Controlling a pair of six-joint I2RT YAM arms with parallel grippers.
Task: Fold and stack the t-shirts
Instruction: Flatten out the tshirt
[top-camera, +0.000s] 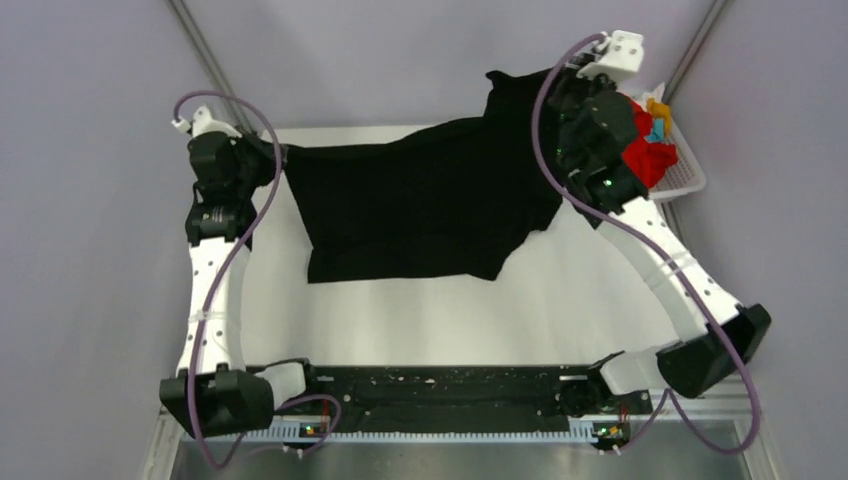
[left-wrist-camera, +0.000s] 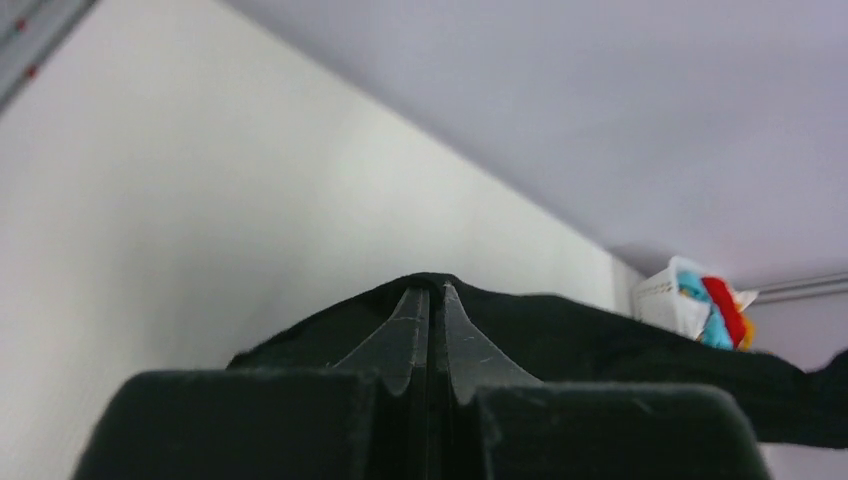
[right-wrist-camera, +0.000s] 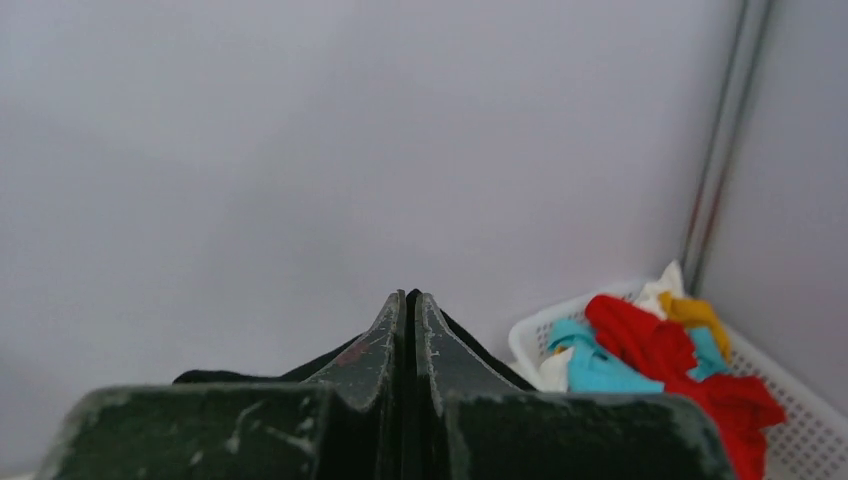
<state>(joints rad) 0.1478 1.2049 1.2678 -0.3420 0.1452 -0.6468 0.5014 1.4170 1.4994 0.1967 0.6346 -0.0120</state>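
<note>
Next, my right gripper moves back from the basket and spreads the t-shirt flat across the table (top-camera: 430, 322), because the black t-shirt's end (top-camera: 518, 98) slants up beside the basket.
The large black t-shirt (top-camera: 420, 200) hangs spread between my two grippers above the white table, its lower part resting on the table. My left gripper (left-wrist-camera: 436, 290) is shut on the shirt's left edge (left-wrist-camera: 600, 330), at the back left in the top view (top-camera: 275, 155). My right gripper (right-wrist-camera: 411, 296) is shut on the shirt's other end (right-wrist-camera: 480, 355), lifted high at the back right (top-camera: 560, 85). The red t-shirt (top-camera: 652, 152), turquoise-blue t-shirt (right-wrist-camera: 595, 365) and orange-yellow t-shirt (right-wrist-camera: 695, 312) lie bunched in the basket.
The white lattice basket (top-camera: 690, 180) stands at the back right table corner, close beside my right arm; it also shows in the left wrist view (left-wrist-camera: 665, 295) and the right wrist view (right-wrist-camera: 800, 430). Grey walls enclose the table on three sides.
</note>
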